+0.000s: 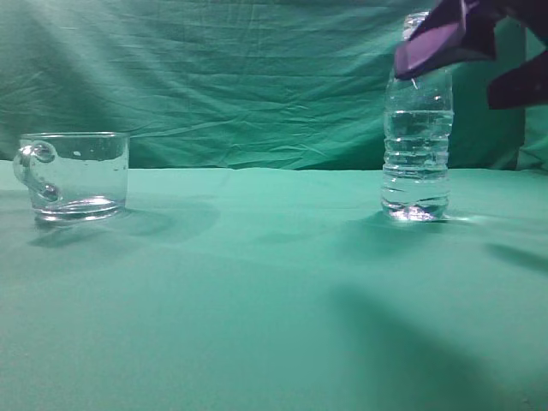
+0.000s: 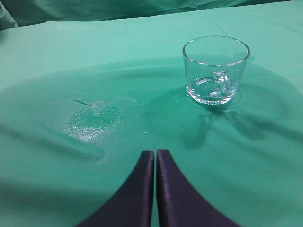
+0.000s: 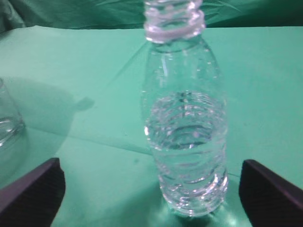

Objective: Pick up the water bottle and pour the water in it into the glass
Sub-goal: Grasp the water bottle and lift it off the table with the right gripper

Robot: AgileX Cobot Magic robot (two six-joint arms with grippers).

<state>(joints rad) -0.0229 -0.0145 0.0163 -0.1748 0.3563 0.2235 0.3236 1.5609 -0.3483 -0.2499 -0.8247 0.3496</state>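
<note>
I expect the water bottle (image 1: 417, 163) to start pouring only once I tip it nearly level, because the water line (image 1: 419, 111) is well below the water bottle's neck.
The water bottle (image 1: 417, 145) stands upright on the green cloth at the right, clear, uncapped, with water (image 1: 417, 124) up to about its waist. The right wrist view shows it close up (image 3: 185, 137), between my wide-open right fingers. My right gripper (image 1: 467, 51) is open, high beside the bottle's neck, and I cannot tell whether it touches the bottle. The glass (image 1: 75, 175) stands empty at the far left, handle to the left. The left wrist view shows the glass (image 2: 216, 70) ahead and to the right of my left gripper (image 2: 155, 156), which is shut and empty.
A green cloth (image 1: 257, 282) covers the table and hangs as a backdrop (image 1: 214, 77). A shiny damp-looking patch (image 2: 92, 120) lies on the cloth ahead and to the left of the left gripper. The cloth has shallow wrinkles.
</note>
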